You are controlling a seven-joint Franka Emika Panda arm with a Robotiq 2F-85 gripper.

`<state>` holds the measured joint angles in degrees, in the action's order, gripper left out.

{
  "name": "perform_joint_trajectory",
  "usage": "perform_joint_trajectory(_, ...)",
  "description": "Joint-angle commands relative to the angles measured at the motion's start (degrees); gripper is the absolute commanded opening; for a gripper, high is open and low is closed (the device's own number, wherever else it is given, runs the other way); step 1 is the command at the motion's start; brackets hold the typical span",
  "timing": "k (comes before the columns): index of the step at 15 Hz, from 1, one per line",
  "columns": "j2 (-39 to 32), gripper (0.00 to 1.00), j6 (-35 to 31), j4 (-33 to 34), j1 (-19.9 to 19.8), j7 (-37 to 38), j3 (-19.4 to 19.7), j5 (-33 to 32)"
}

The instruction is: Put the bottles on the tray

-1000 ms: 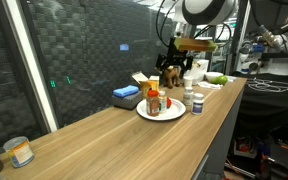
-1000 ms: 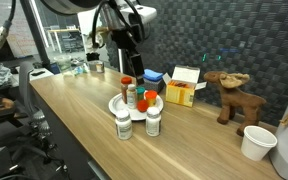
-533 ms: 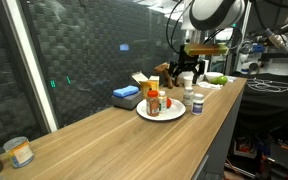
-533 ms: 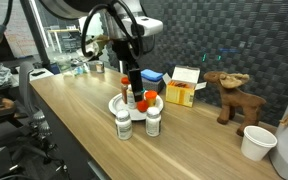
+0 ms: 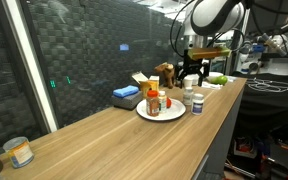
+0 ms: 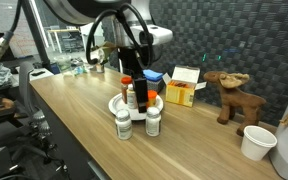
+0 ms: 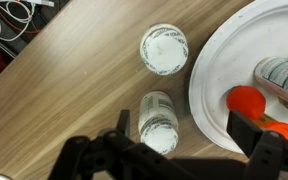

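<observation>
I should keep lowering my gripper to the white bottle upright [image 6: 152, 123] below my open fingers and close around its top [image 7: 160, 136], as the bottle is clear of the other white bottle.
A white plate [image 5: 162, 113], serving as the tray, holds a red-capped bottle [image 5: 152, 101] and another bottle. It also shows in an exterior view [image 6: 115, 104] and the wrist view [image 7: 224, 70]. Two white bottles [image 5: 188, 100] [image 5: 197, 105] stand upright on the table beside the plate near the table edge, as in an exterior view [image 6: 123, 124] [image 6: 154, 122] and the wrist view [image 7: 164, 48] [image 7: 159, 122]. My gripper [image 5: 192, 76] [image 6: 136, 88] [image 7: 184, 135] is open and empty, hovering above them, over the nearer white bottle and the plate's rim.
A dark grey box [image 5: 126, 94], a yellow box [image 6: 181, 92] and a toy moose [image 6: 232, 95] stand behind the plate. A white cup [image 6: 256, 142] and a jar [image 5: 19, 152] sit near the ends of the wooden table. A mesh wall runs along the back.
My gripper has moved from above the plate toward the two white bottles at the table's edge. The bottles and plate have not moved.
</observation>
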<state>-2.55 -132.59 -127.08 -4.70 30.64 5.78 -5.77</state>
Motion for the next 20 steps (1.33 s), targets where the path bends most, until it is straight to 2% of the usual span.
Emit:
perform_joint_trajectory(1,-2.31,1.00,1.65,3.10,-0.23,-1.24,0.38,0.68)
perform_joint_trajectory(8,-6.65,1.00,1.23,6.45,-0.62,-2.45,1.50,2.93)
perform_joint_trajectory(10,-7.26,0.74,1.21,6.98,-0.76,-3.13,1.66,4.09)
perform_joint_trajectory(17,-5.20,0.20,0.52,4.82,-0.30,-2.94,1.94,4.53)
perform_joint_trajectory(20,-1.76,0.19,-0.08,2.05,0.38,-0.26,2.26,1.73)
